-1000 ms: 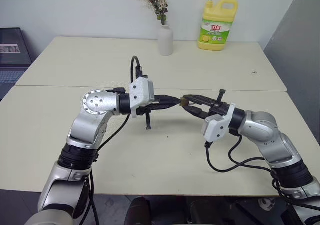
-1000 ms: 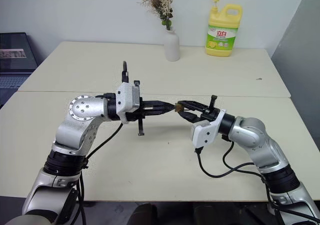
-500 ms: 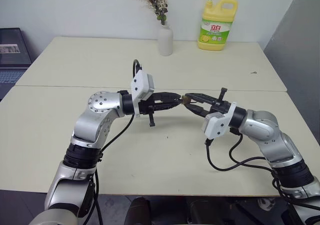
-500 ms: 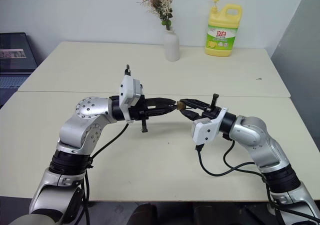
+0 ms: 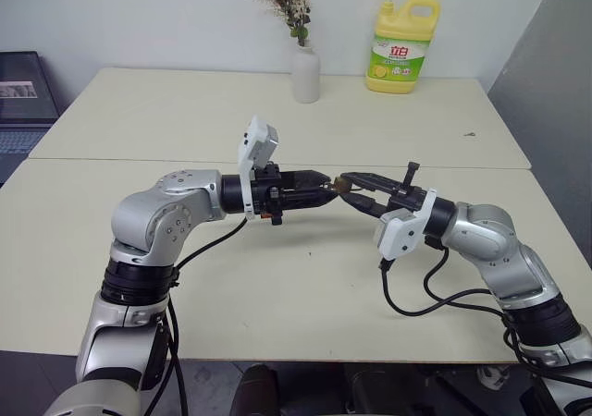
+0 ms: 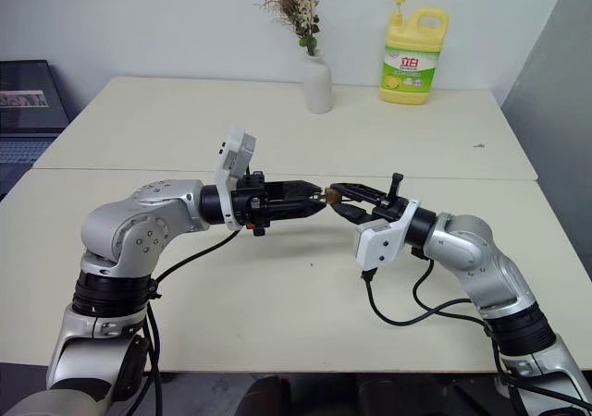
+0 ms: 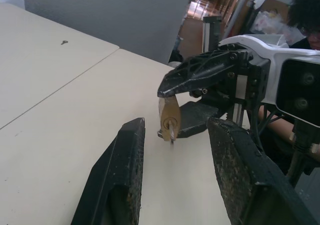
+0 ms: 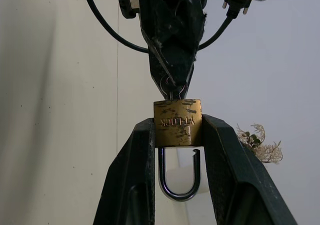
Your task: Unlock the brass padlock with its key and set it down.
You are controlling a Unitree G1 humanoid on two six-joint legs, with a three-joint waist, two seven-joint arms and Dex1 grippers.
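The shackle (image 8: 180,197) points into my right gripper's palm, so my left gripper should take the padlock's body (image 5: 343,185) beside the key, freeing my right gripper to turn the shackle.
The small brass padlock (image 8: 177,122) hangs above the table's middle, clamped by its body between my right gripper's (image 5: 348,187) two fingers. Its silver shackle (image 8: 179,177) has one leg out of the body. The key (image 7: 171,134) sticks out of the padlock's (image 7: 169,116) keyhole. My left gripper (image 5: 324,194) points level at it from the left. It is open, its fingers (image 7: 131,150) standing either side of the key without touching it.
A white vase of dried flowers (image 5: 306,72) and a yellow detergent bottle (image 5: 401,42) stand on the far table. A dark screen (image 5: 23,97) sits at the far left. A seam (image 5: 111,160) runs between the two tables. A person (image 7: 306,10) is behind my right arm.
My left wrist has rolled, turning the key, and its fingers have opened off the key. The right gripper has stayed in place with the padlock.
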